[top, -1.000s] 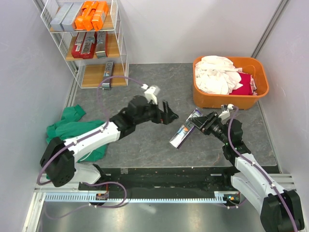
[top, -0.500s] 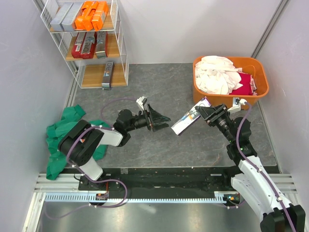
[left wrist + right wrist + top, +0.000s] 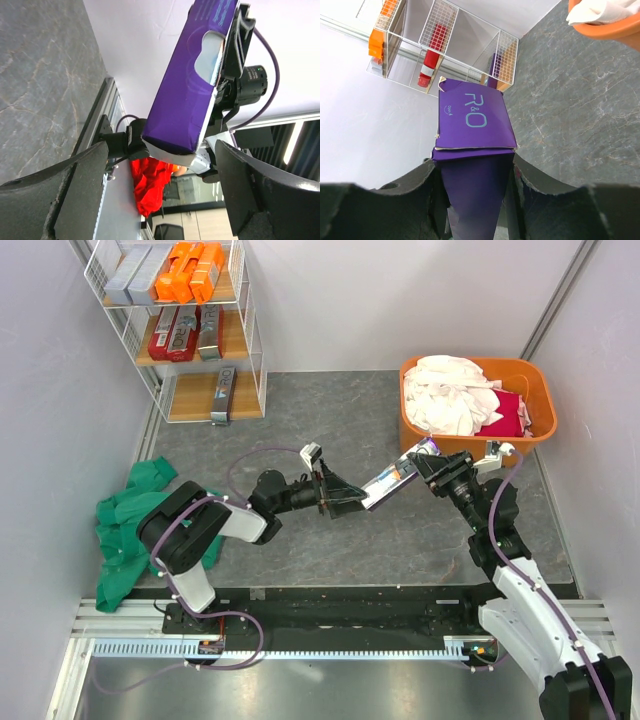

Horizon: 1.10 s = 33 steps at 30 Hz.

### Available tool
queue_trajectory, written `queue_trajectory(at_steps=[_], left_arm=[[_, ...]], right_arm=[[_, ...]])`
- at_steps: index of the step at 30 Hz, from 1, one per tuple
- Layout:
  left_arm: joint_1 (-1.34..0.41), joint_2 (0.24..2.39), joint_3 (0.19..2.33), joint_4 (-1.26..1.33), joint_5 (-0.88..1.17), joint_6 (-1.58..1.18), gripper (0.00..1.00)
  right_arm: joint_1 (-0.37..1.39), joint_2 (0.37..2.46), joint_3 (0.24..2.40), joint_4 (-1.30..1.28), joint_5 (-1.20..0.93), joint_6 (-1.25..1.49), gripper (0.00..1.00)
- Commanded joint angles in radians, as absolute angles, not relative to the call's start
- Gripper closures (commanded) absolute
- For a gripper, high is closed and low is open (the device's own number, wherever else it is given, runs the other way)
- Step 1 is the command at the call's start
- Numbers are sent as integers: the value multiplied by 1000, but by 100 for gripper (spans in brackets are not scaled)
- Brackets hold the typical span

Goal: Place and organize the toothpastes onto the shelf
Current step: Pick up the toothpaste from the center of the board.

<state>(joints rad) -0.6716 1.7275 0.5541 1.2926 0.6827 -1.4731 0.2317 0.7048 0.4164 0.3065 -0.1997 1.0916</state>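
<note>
Next, my left gripper closes on the carton's loose end (image 3: 376, 492) before my right gripper opens, because the shelf (image 3: 189, 397) is a long way from my right gripper.
My right gripper (image 3: 428, 469) is shut on a purple and white "R&O" toothpaste carton (image 3: 390, 481) and holds it above the grey table, free end pointing left. In the right wrist view the carton (image 3: 472, 127) sits between my right gripper's (image 3: 473, 172) fingers. My left gripper (image 3: 349, 502) is open at the carton's free end. In the left wrist view that end of the carton (image 3: 192, 85) lies between the spread fingers of my left gripper (image 3: 161, 152), not touching them. The white wire shelf (image 3: 252, 340) at the back left holds silver (image 3: 135, 270), orange (image 3: 190, 270) and red (image 3: 172, 332) cartons, with one more (image 3: 225, 390) on the bottom board.
An orange tub (image 3: 535, 430) of laundry stands at the back right, close behind my right gripper. A green cloth (image 3: 130, 510) lies at the left edge by the left arm's base. The shelf also shows in the right wrist view (image 3: 445, 50).
My right gripper lifted the carton higher above the table and carried it slightly right and back. My left gripper swung down and right until its open fingers reached the carton's free end.
</note>
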Motion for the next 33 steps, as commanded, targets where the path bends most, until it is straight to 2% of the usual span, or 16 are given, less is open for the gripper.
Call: queue_trajectory(at_steps=[1,3,7,11,16,19,21,23,30,31,33], left_arm=[[-722,1773,614,1663,661,-1500,12],[-736,1792,640,1663,653,-1499,16],[-758,1784,652,1663,603,-1477,33],[-758,1759,643,1658,563,-1463,39],[-770,1767,664,1660,571,-1474,53],[-770,1760,655,1661,560,-1470,57],[-767,1758,653,1660,560,-1467,60],[-764,1755,647,1660,560,-1466,61],[-713,1729,589,1661,564,-1468,63],[-704,1723,580,1661,565,-1468,63],[-675,1704,552,1661,572,-1468,64]], right_arm=[[233,706,474,423,-176,1132,66],[232,707,471,429,-178,1144,66],[232,704,456,436,-170,1169,66],[233,703,436,451,-170,1193,66],[233,715,410,485,-181,1224,66],[233,724,403,486,-192,1223,65],[233,726,399,483,-198,1224,60],[233,730,396,476,-199,1221,51],[233,762,379,451,-216,1210,28],[232,770,377,451,-219,1207,21],[232,778,374,453,-229,1203,15]])
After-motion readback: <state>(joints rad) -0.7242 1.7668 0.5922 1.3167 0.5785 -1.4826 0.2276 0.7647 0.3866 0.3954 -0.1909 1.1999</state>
